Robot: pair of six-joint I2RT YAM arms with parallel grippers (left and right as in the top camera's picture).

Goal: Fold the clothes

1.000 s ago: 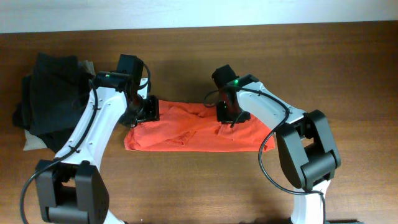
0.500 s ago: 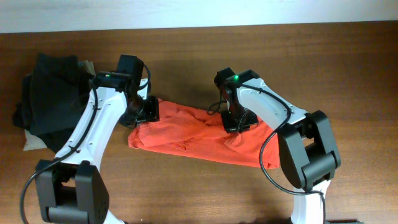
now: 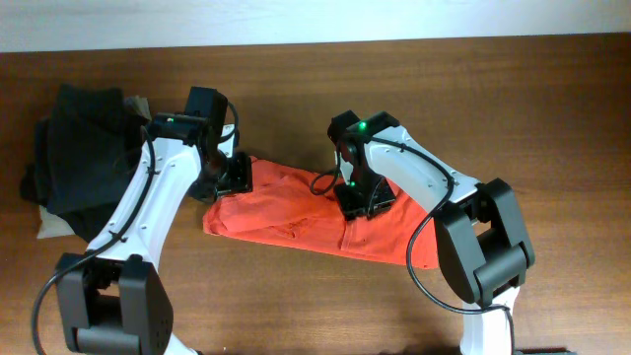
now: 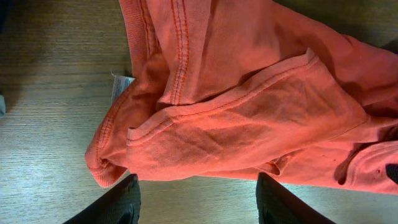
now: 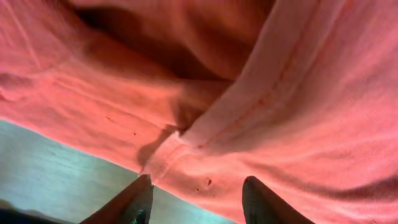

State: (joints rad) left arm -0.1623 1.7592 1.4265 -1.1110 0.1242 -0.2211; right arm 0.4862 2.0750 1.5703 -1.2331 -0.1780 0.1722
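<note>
The robot's left gripper should next lift the T-shirt's left end (image 3: 243,211) and fold it over toward the other end, because the red-orange T-shirt lies folded in a long strip (image 3: 301,223) and still needs to be made shorter.
The red-orange T-shirt (image 3: 286,209) lies crumpled in a long strip on the wooden table, its lettering hidden. My left gripper (image 3: 235,176) is open at the shirt's left end; in the left wrist view its fingers (image 4: 198,190) straddle bare table just below the bunched hem and sleeve (image 4: 249,106). My right gripper (image 3: 360,200) is open over the middle of the shirt; in the right wrist view its fingers (image 5: 198,190) sit apart at a seamed fabric edge (image 5: 280,93), with nothing pinched between them.
A pile of black garments (image 3: 84,148) lies at the far left on a beige cloth (image 3: 51,229), close behind my left arm. The brown table (image 3: 552,118) stretches to the right and front of the shirt.
My right gripper has moved left and back toward me over the shirt's middle. The shirt's right part has been pulled and its front edge now slants. The left arm has not moved.
</note>
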